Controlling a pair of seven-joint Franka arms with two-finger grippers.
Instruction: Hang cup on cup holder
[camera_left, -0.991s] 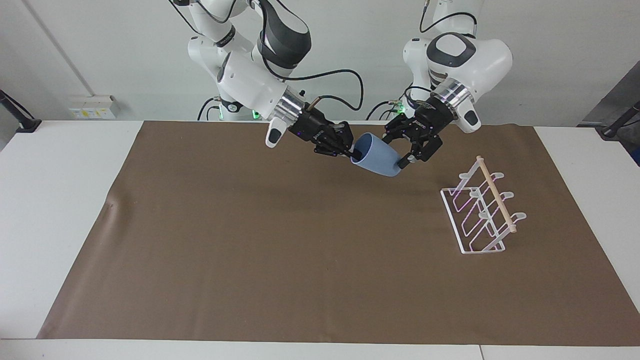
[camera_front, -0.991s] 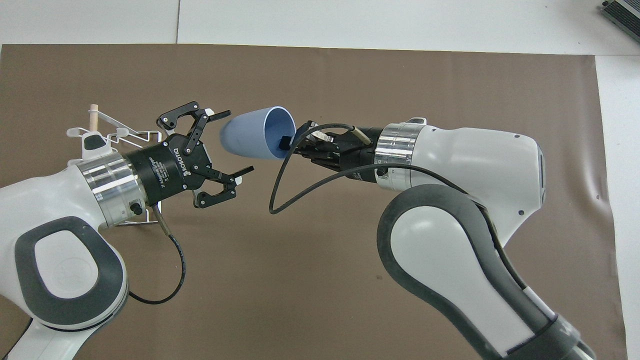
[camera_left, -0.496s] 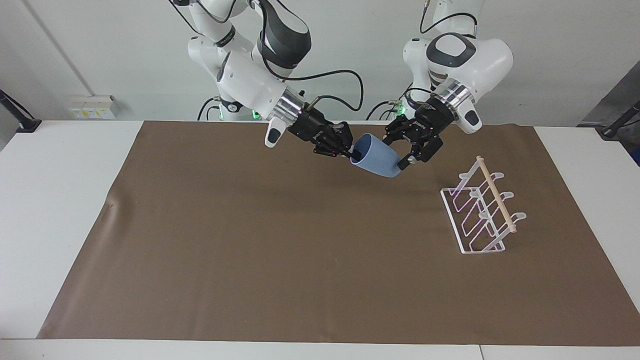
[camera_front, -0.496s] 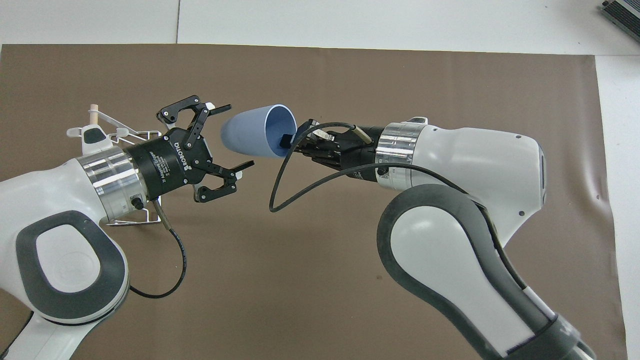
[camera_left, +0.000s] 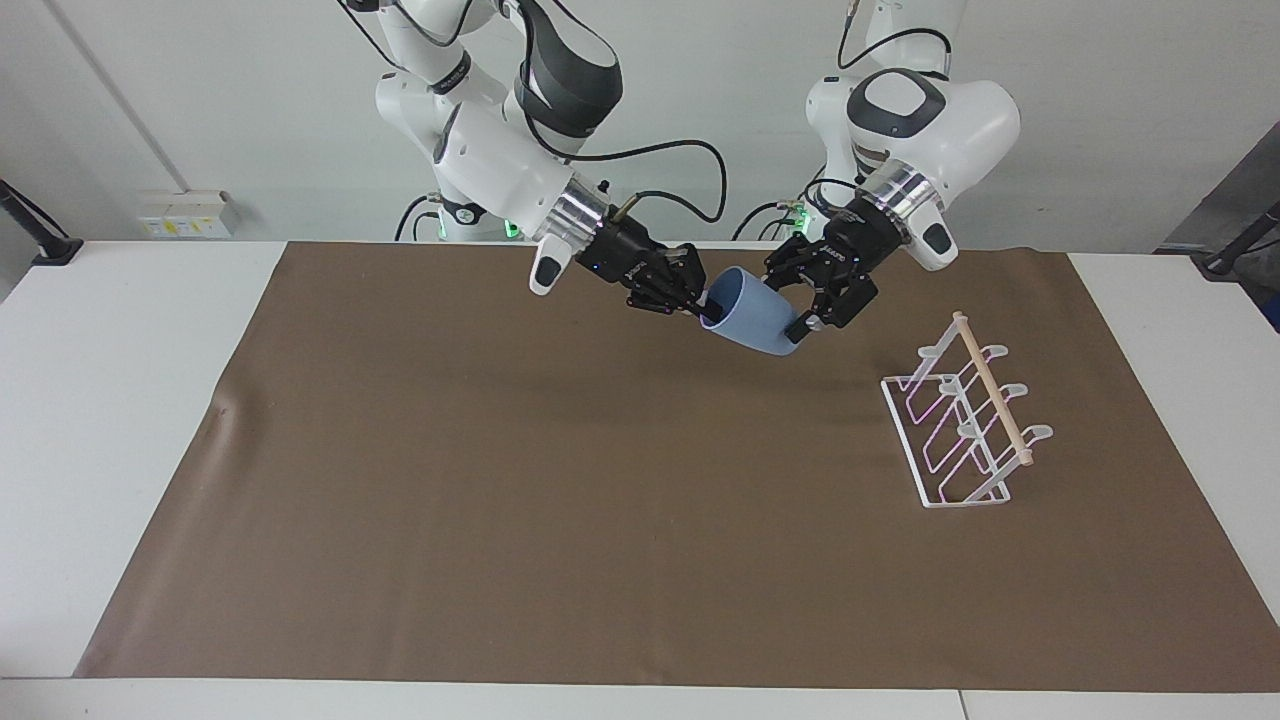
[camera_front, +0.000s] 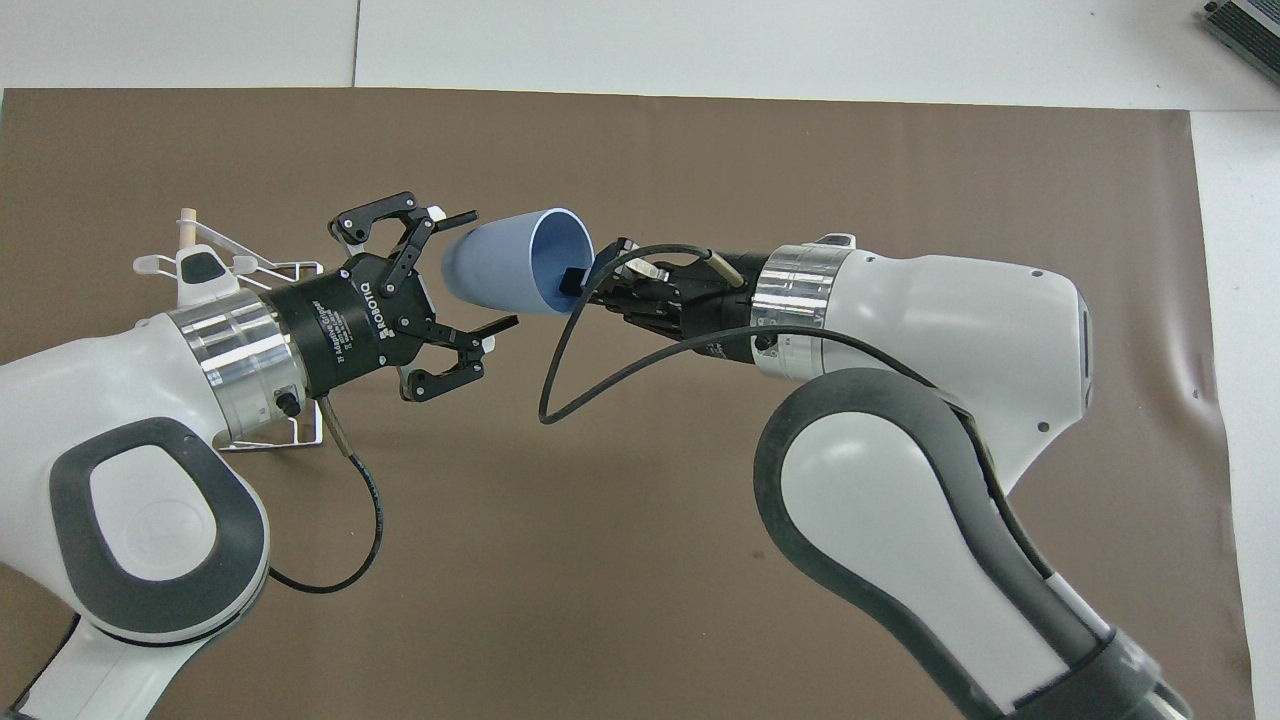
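The right gripper's finger is inside the light-blue cup's opening (camera_front: 559, 253), so the left gripper should grip the cup's base (camera_front: 463, 269) and the right gripper should back out before the robot hangs the cup.
The light-blue cup (camera_left: 748, 318) (camera_front: 497, 268) hangs tilted on its side in the air over the mat. My right gripper (camera_left: 700, 300) (camera_front: 578, 285) is shut on its rim, one finger inside the mouth. My left gripper (camera_left: 790, 302) (camera_front: 490, 270) is open, its fingers straddling the cup's rounded base and close to its sides; I cannot tell whether they touch it. The white wire cup holder (camera_left: 962, 428) (camera_front: 262, 268) with its wooden dowel stands on the mat toward the left arm's end, bare of cups and partly hidden under the left wrist in the overhead view.
A brown mat (camera_left: 500, 500) covers most of the white table (camera_left: 120, 420). A black cable (camera_front: 560, 380) loops down from the right wrist.
My left gripper has moved in over the cup's base and its fingers have drawn a little closer together. The right gripper and the cup have barely moved.
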